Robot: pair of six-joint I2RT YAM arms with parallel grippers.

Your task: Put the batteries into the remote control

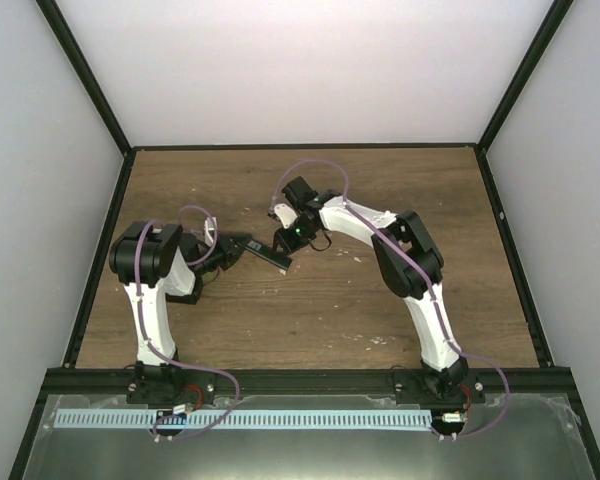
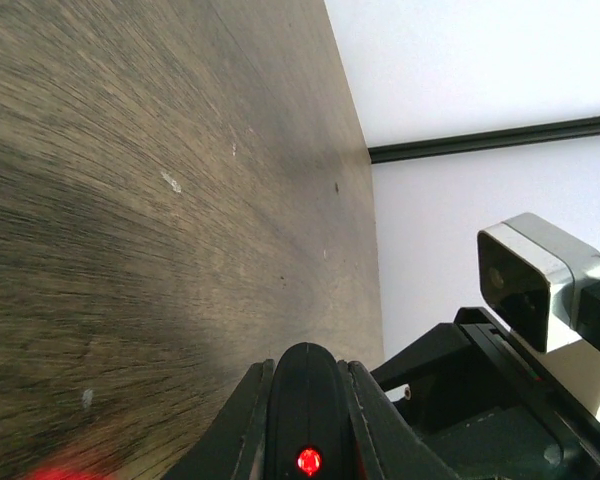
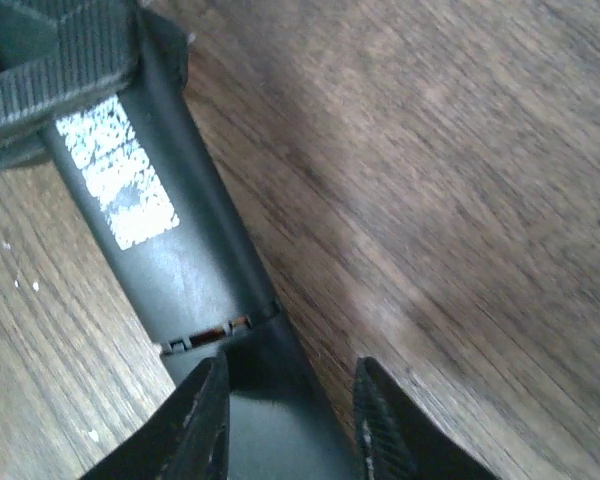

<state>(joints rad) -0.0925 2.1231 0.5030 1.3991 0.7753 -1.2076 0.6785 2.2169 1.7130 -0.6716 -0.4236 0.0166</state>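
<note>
The cover's seam [image 3: 220, 332] gapes while my right gripper straddles the cover's sides. Next, I open it, back off to the cover's end [image 1: 285, 265] and push the cover shut.
The black remote control [image 1: 264, 252] is held above the table between both arms. My left gripper [image 1: 232, 250] is shut on one end of it. In the left wrist view that rounded end [image 2: 305, 400] sits clamped between the fingers, with a red light glowing on it. The right wrist view shows the remote's back [image 3: 195, 270] with a white label. My right gripper [image 3: 292, 400] straddles the cover end, jaws a little apart, with a thin gap at the right finger [image 3: 380, 430]. The batteries show only as an orange sliver [image 3: 220, 328] in the cover's seam.
The wooden table [image 1: 310, 320] lies inside a black frame with white walls around it. Pale specks of chipped wood [image 1: 365, 340] dot the near right part. The right arm's wrist camera [image 2: 530, 285] looms close on the right in the left wrist view.
</note>
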